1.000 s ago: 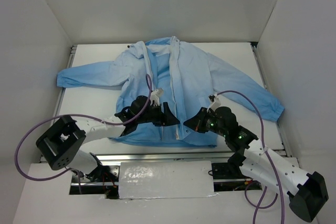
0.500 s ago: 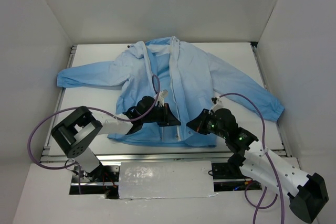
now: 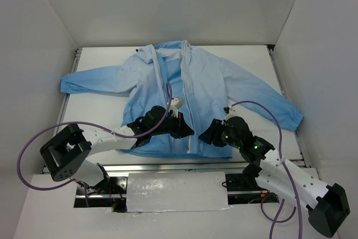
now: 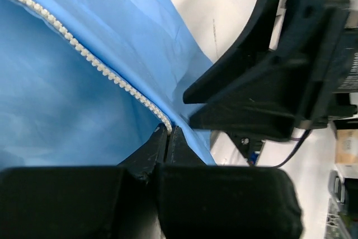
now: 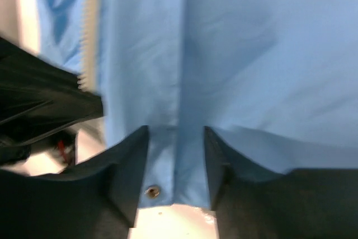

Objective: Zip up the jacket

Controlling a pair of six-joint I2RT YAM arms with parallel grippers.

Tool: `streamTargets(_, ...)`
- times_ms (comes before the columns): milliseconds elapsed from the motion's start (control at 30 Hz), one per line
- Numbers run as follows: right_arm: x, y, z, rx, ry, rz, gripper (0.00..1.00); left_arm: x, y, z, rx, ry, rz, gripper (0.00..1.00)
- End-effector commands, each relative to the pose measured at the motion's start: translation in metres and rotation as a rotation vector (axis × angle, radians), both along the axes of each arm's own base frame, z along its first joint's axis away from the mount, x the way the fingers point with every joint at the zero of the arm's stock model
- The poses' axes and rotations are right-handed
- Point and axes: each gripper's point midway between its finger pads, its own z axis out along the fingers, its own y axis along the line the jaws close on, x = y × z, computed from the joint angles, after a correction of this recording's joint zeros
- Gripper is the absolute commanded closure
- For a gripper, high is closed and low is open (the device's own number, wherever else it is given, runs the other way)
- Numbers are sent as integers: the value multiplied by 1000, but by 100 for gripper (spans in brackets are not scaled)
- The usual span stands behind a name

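Note:
I should use my right gripper to pinch the hem fold (image 5: 160,173) by the snap while my left gripper is on the jacket's front edge (image 4: 160,113). My left gripper will take the other edge after that.
The light-blue jacket (image 3: 207,82) lies flat on the table with its hem toward the arms. Its white zipper strip (image 3: 186,90) runs down the middle. My left gripper (image 3: 182,129) is at the hem's centre. In the left wrist view it (image 4: 168,131) is shut on the jacket's front edge, where the row of white zipper teeth (image 4: 84,54) ends. My right gripper (image 3: 206,135) sits just to its right. In the right wrist view it (image 5: 176,138) is open, with a hem fold and a metal snap (image 5: 151,191) lying between its fingers.
White walls close in the table (image 3: 100,110) on three sides. A metal rail (image 3: 168,167) runs along the near edge. Purple cables (image 3: 33,149) loop off both arms. The right gripper's black body (image 4: 268,82) fills the right of the left wrist view.
My left gripper moved right along the hem and shut on the zipper edge. My right gripper opened and released the hem it was pinching.

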Motion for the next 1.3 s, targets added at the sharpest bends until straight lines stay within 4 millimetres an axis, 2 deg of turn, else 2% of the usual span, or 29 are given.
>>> streamTargets(0, -3, 23, 36, 110, -116, 131, 46, 6, 0, 15, 12, -104, 0, 100)
streamTargets(100, -10, 30, 43, 169, -150, 188, 40, 3, 0, 20, -1, -119, -5, 100)
streamTargets(267, -10, 25, 51, 192, -187, 153, 38, 3, 0, 31, -19, -137, -3, 100)
streamTargets(367, -17, 30, 57, 214, -214, 211, 38, 4, -1, 36, -31, -141, 2, 100)
streamTargets(533, -27, 36, 39, 190, -123, 278, 35, 5, -7, 49, -69, -146, 7, 100)
streamTargets(800, -34, 35, 28, 185, -83, 287, 29, 11, -12, 63, -97, -161, 16, 100)
streamTargets(867, -37, 39, 31, 216, -86, 305, 27, 11, -13, 65, -103, -159, 15, 100)
streamTargets(1067, -35, 42, 25, 222, -59, 289, 30, 11, -18, 69, -120, -158, 15, 100)
streamTargets(1267, -38, 50, 31, 295, -41, 304, 35, 13, -20, 64, -108, -151, 35, 100)
